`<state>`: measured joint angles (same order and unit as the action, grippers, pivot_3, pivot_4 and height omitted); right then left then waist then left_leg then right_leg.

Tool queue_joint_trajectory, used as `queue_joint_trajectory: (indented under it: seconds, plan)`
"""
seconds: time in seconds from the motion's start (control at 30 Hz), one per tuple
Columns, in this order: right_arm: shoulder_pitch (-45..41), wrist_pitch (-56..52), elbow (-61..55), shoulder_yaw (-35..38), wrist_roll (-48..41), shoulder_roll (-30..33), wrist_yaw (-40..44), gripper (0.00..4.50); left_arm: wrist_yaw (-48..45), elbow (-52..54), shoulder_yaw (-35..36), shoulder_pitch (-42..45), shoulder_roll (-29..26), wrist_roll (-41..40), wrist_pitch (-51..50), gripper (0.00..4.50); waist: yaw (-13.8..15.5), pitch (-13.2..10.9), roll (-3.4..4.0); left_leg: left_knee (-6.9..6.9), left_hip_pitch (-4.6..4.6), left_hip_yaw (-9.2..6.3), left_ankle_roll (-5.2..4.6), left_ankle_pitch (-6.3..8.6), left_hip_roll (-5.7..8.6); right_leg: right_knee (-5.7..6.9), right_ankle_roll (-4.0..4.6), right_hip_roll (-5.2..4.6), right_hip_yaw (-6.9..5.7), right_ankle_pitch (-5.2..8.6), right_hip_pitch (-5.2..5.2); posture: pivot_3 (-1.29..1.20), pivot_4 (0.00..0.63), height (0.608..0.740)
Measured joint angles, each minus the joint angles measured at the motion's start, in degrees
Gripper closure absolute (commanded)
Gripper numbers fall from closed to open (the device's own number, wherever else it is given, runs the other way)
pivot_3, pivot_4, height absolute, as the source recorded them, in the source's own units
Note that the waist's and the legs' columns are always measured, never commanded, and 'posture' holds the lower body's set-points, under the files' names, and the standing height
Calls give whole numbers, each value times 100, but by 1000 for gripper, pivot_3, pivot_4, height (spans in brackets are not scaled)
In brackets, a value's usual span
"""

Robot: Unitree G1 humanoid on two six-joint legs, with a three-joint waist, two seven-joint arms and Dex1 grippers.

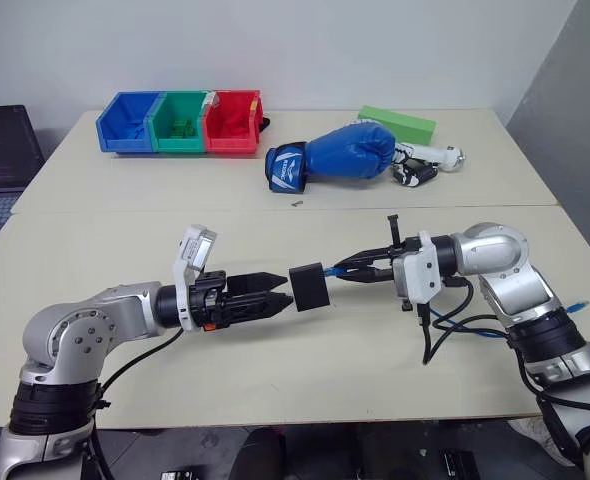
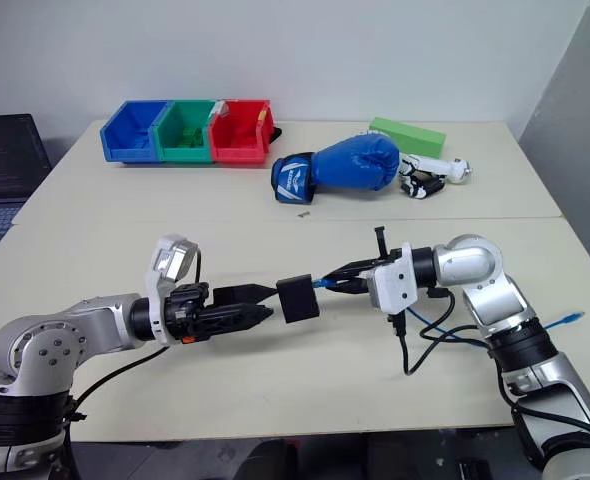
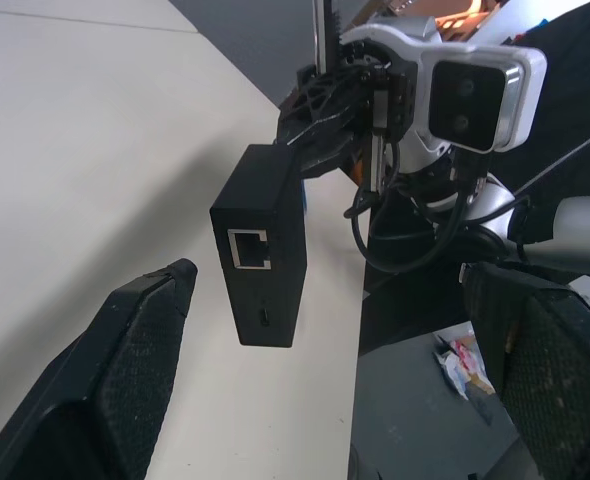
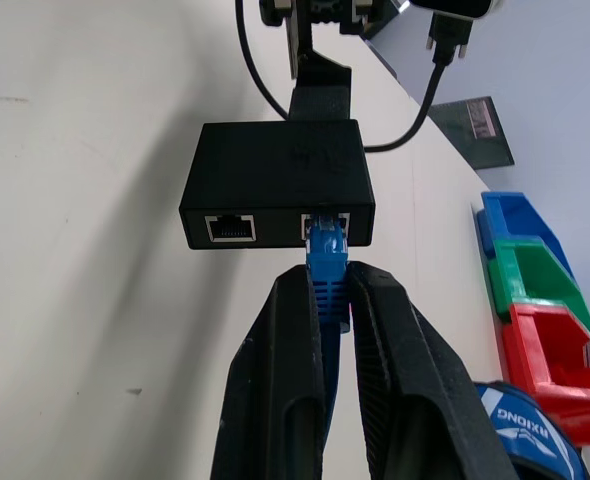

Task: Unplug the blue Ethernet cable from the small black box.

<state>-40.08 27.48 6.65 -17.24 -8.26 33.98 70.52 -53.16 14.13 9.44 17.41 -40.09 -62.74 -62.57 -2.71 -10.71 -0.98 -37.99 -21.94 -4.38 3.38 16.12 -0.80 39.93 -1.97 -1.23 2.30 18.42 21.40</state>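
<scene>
The plug (image 4: 327, 256) is pinched by its sides in my right gripper, so my left gripper should hold the box (image 1: 309, 287) while my right gripper turns to squeeze the plug's latch.
The small black box (image 1: 309, 287) hangs in the air above the middle of the table, carried by the blue Ethernet cable (image 4: 327, 265) plugged into one of its two front ports. My right gripper (image 1: 343, 270) points left and is shut on the cable's plug right at the box. The rest of the blue cable (image 2: 445, 330) loops over the table under my right arm. My left gripper (image 1: 287, 288) points right with its fingers (image 3: 125, 370) open. Its tips stop just short of the box's (image 3: 260, 255) opposite face, apart from it.
Blue, green and red bins (image 1: 180, 123) stand at the back left. A blue boxing glove (image 1: 347, 153), a green block (image 1: 397, 123) and a small white-and-black tool (image 1: 425, 162) lie at the back right. A laptop (image 1: 0, 150) sits past the table's left edge.
</scene>
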Motion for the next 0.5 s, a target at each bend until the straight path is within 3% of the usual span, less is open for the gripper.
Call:
queue_joint_trajectory:
  seconds: [0.07,0.2,0.5]
  plan:
    - [-79,-142,-68,0,-113,-101,47,4365,54,6,0,-9,45,-33,-3,0,4,0,0,0,0,-4,0,0,-2,0,0,-1,0,0,0,0,150,740]
    - [-67,-440,-436,0,-218,-147,52,4365,165,80,0,-71,164,-116,1,603,32,0,0,0,-2,-2,1,0,1,-2,0,-3,1,0,0,0,150,740]
    - [68,-668,-747,0,-246,-171,66,4366,261,99,-24,-83,390,-143,18,2447,58,0,0,0,0,-2,1,0,3,-1,0,-4,0,0,0,0,150,740]
